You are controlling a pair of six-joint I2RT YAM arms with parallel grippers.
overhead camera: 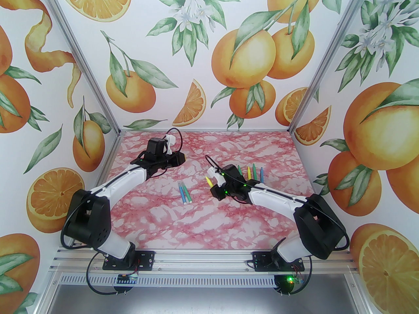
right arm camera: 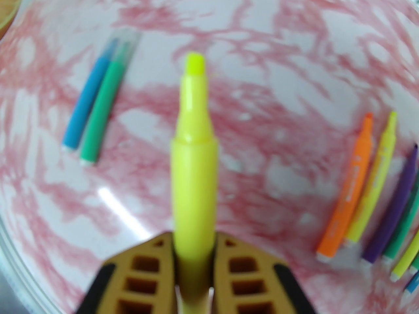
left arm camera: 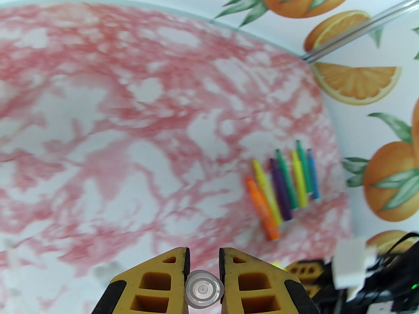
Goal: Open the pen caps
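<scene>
The clear cap is free of the yellow pen's tip, so my left gripper should keep going down to the open space beside the capped blue pen and let go.
My right gripper point(right arm camera: 194, 237) is shut on a yellow pen point(right arm camera: 193, 162) that points away from the wrist, its bare felt tip point(right arm camera: 194, 64) uncovered. From above, that pen point(overhead camera: 208, 181) sticks out up-left of the right gripper point(overhead camera: 212, 184) near the table's middle. My left gripper point(left arm camera: 203, 251) is shut on a small clear round pen cap point(left arm camera: 204, 288), seen end-on between the pads. The left gripper point(overhead camera: 184, 157) hovers at the back left, apart from the yellow pen. A blue pen point(right arm camera: 88, 100) and a green pen point(right arm camera: 103, 110) lie side by side, clear caps on.
A row of several pens point(left arm camera: 284, 185) in orange, yellow, purple, green and blue lies on the pink marbled table point(overhead camera: 170, 221) right of centre, just behind the right wrist. The blue and green pair point(overhead camera: 185, 193) lies mid-table. Orange-patterned walls enclose three sides.
</scene>
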